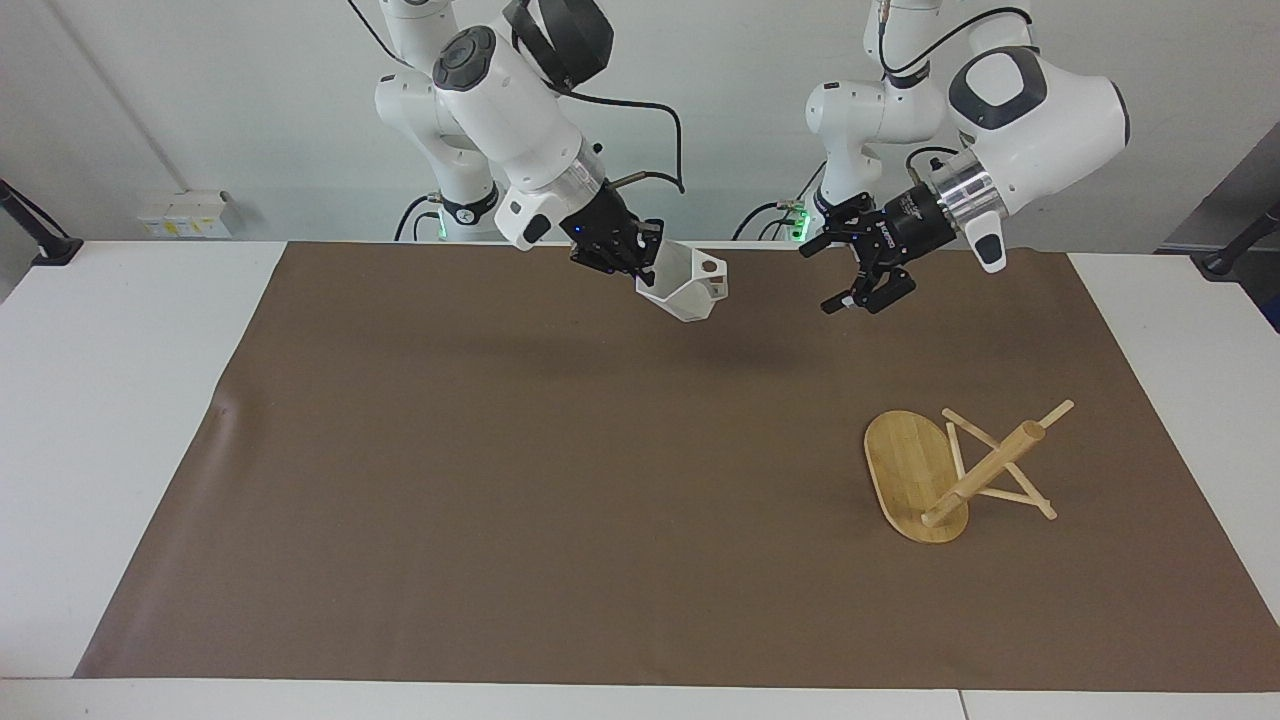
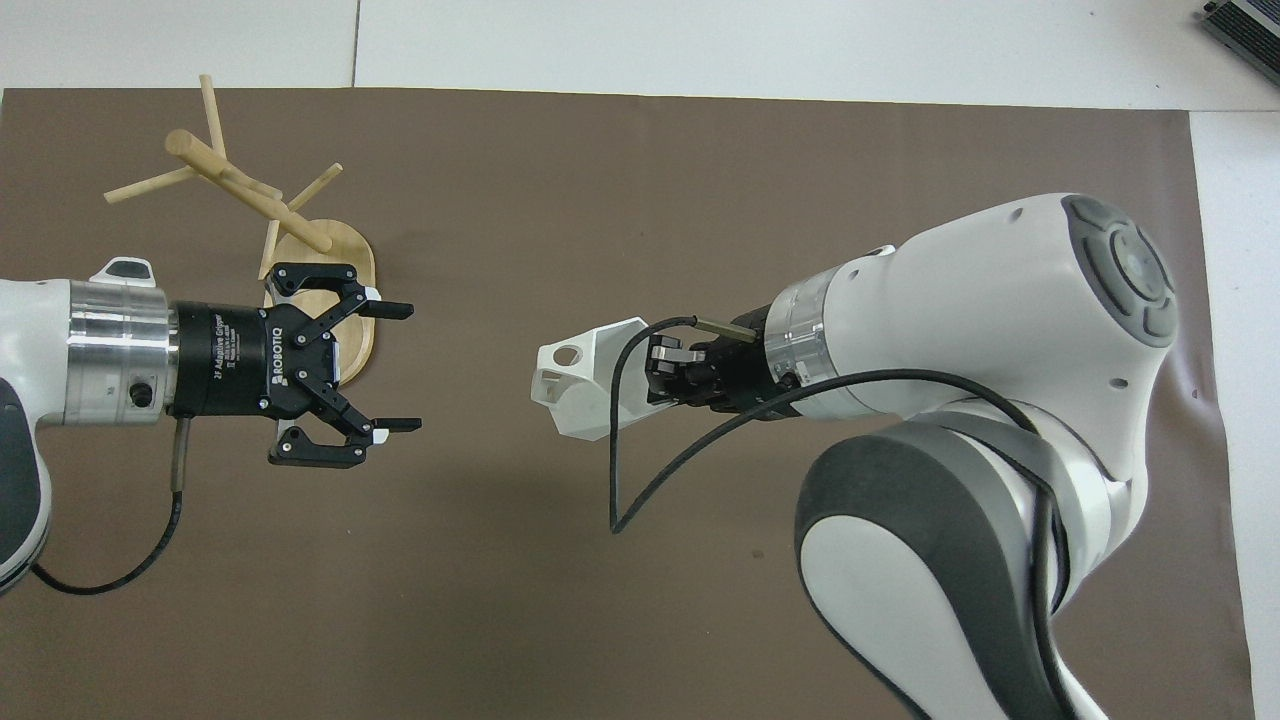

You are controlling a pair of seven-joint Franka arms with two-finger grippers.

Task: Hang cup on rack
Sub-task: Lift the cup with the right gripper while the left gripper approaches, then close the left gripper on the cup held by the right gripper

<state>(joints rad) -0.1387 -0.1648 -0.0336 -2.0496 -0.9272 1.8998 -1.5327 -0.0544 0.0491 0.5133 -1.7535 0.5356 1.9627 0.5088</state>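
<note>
The robot's right gripper is holding the cup far from the rack (image 2: 248, 190) next to the left gripper, so the left gripper should first take the cup by its handle end (image 2: 569, 364) and then hang it.
The white faceted cup (image 1: 690, 288) (image 2: 575, 385) hangs tilted in the air over the mat's middle, near the robots' edge. My right gripper (image 1: 640, 262) (image 2: 665, 372) is shut on its rim, and the holed tab handle points toward the left arm. My left gripper (image 1: 820, 278) (image 2: 408, 367) is open and empty, raised a short way from the cup with its fingers pointing at it. The bamboo rack (image 1: 935, 475) (image 2: 240, 190) stands upright at the left arm's end, resting on its oval base (image 1: 905, 465) (image 2: 355, 260).
A brown mat (image 1: 500, 480) covers most of the white table (image 1: 120, 400). A black cable (image 2: 640, 480) loops down from the right wrist beside the cup.
</note>
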